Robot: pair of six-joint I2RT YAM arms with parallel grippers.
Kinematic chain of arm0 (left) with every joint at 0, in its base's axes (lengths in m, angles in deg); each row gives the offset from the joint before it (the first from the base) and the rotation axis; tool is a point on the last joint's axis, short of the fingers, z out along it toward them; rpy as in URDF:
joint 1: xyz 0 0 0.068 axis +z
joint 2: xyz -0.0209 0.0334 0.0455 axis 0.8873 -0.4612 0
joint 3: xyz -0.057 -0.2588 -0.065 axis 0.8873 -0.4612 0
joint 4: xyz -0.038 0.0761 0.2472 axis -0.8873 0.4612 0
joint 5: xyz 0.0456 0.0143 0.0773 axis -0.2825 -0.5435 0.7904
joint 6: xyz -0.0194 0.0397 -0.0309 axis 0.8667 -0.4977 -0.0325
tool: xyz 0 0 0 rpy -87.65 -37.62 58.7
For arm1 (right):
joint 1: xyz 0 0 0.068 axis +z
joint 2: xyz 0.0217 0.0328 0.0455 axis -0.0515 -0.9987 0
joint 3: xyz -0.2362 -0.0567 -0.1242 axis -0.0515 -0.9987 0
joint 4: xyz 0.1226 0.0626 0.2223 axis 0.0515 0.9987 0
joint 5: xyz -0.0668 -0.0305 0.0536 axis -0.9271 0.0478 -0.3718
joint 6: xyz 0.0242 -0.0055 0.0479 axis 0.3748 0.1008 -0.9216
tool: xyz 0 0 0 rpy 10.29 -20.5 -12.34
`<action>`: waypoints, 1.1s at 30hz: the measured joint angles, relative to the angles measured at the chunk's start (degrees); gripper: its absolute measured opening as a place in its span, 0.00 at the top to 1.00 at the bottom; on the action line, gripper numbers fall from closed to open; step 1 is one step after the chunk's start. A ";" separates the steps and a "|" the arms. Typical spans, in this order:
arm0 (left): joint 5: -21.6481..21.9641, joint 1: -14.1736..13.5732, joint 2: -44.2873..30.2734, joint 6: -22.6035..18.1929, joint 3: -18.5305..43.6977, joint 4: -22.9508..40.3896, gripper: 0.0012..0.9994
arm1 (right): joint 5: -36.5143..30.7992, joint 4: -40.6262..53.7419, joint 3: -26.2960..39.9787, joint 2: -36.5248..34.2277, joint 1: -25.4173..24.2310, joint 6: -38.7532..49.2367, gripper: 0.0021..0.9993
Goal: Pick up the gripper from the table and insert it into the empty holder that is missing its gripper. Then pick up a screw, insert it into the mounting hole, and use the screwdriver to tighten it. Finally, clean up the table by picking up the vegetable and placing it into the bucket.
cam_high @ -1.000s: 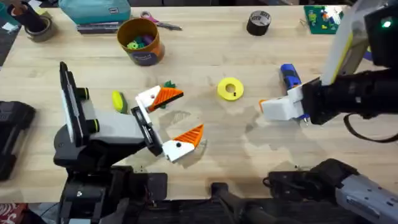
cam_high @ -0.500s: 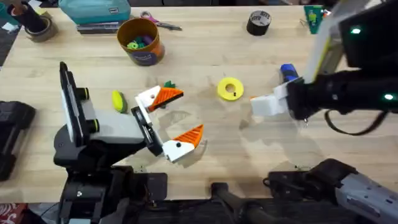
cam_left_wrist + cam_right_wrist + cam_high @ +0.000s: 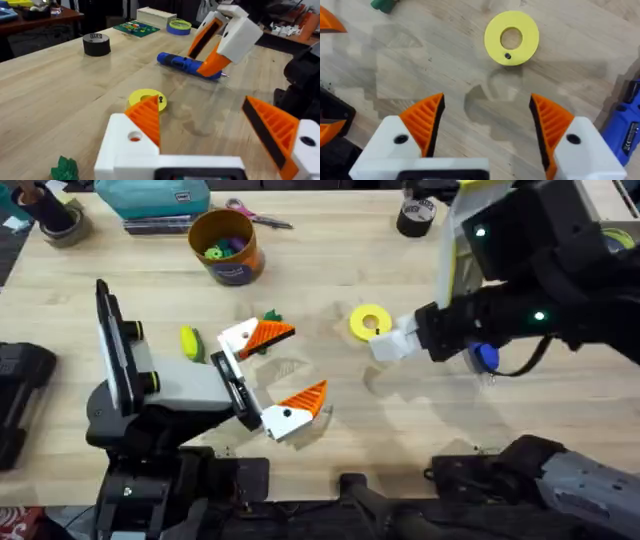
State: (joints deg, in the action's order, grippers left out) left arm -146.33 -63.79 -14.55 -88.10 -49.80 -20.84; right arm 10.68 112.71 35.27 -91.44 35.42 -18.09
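The screw (image 3: 508, 56) shows only its round dark head, so I expect it to slide free and leave an empty hole in the yellow ring (image 3: 512, 38) when I lift it.
My left gripper (image 3: 303, 362) rests open near the table's (image 3: 330, 440) front, each white holder (image 3: 125, 147) carrying an orange ribbed finger. The small green vegetable (image 3: 272, 317) lies just beyond it. My right gripper (image 3: 486, 107) hovers open beside the yellow ring (image 3: 511, 38), which has a small dark screw (image 3: 507, 56) on it. Both of its holders (image 3: 395, 142) also bear orange fingers. The blue screwdriver (image 3: 187, 64) lies behind the right gripper (image 3: 388, 345), partly hidden by the arm. A loose gripper piece is out of view. The mustard bucket (image 3: 225, 245) stands at the back left.
A black tape roll (image 3: 416, 217) sits at the back right, and a blue tape roll (image 3: 179, 26) beyond it. A yellow-green piece (image 3: 188, 342) lies left of my left gripper. A teal case (image 3: 150, 198) and scissors (image 3: 255, 215) flank the bucket.
My right arm has swung left from over the screwdriver to just beside the yellow ring. The left arm and the table's things have not moved.
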 joint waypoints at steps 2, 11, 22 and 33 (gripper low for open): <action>0.00 0.01 -0.01 -0.02 0.00 0.00 0.01 | -0.04 -0.51 0.00 -0.81 0.00 -0.02 0.00; 0.00 0.01 -0.01 -0.01 0.00 0.00 0.01 | -1.41 -3.15 0.00 -5.14 0.00 -0.20 0.00; 0.00 0.02 -0.02 0.00 0.00 0.00 0.01 | -1.44 -6.80 -0.02 -12.70 -0.51 -0.17 0.00; 0.00 0.00 -0.02 0.00 0.00 0.00 0.01 | -1.62 -9.27 -0.02 -19.90 -3.30 -0.17 0.06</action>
State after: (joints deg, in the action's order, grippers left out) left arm -146.33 -63.79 -14.57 -88.10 -49.80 -20.84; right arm 9.07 103.44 35.25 -111.34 32.12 -18.27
